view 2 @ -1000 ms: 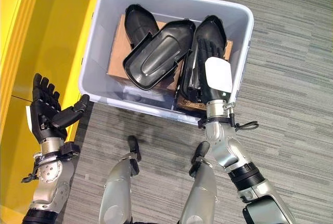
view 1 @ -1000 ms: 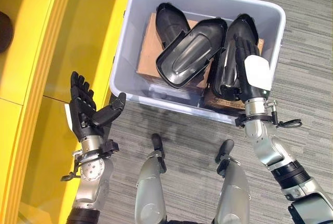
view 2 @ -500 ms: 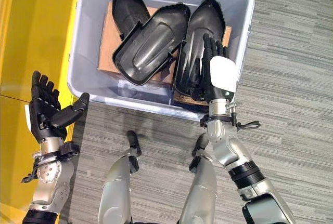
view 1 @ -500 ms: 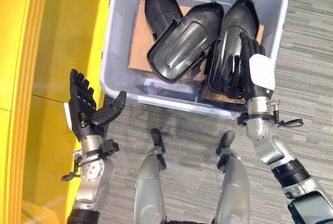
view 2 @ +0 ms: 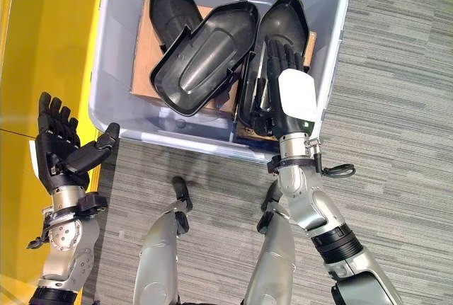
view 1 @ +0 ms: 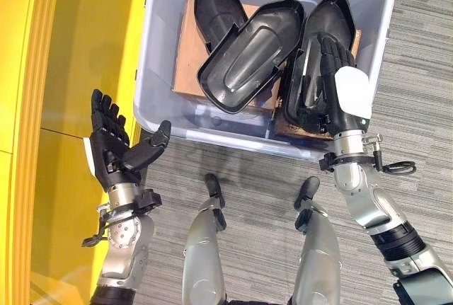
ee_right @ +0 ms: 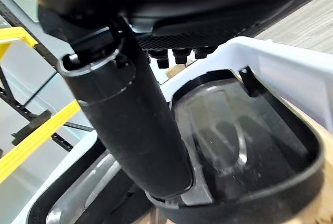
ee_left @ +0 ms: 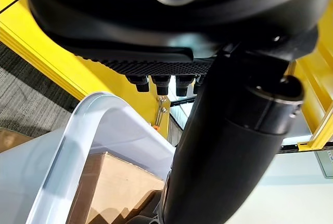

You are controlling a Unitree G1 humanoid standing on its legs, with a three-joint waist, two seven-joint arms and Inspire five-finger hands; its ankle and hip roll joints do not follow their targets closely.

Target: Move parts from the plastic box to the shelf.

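Note:
The black part (view 1: 330, 23) under my right gripper will come away alone when I lift it, because the middle part rests across its other neighbour (view 1: 228, 42).
A pale plastic box (view 1: 226, 134) on the floor holds three black shell-shaped parts on cardboard (view 1: 185, 57). One part lies at the left (view 1: 216, 4), a large one (view 1: 248, 54) lies across the middle, and one lies at the right (view 1: 334, 16). My right hand (view 1: 341, 87) reaches over the box's near wall and stays open, its straight fingers above the right part's hollow (ee_right: 244, 146). I cannot tell whether they touch it. My left hand (view 1: 113, 151) is open and holds nothing, palm up, beside the box's left corner over the yellow shelf (view 1: 78, 50).
The yellow shelf runs along the left side, close against the box's left wall. Grey carpet (view 1: 417, 107) lies to the right of the box and in front of it. The box's rim (ee_left: 67, 146) passes close by my left hand.
The whole view has shifted, so the camera moved. My right hand has slid a little farther along the right part over the last half second. My left hand keeps its pose.

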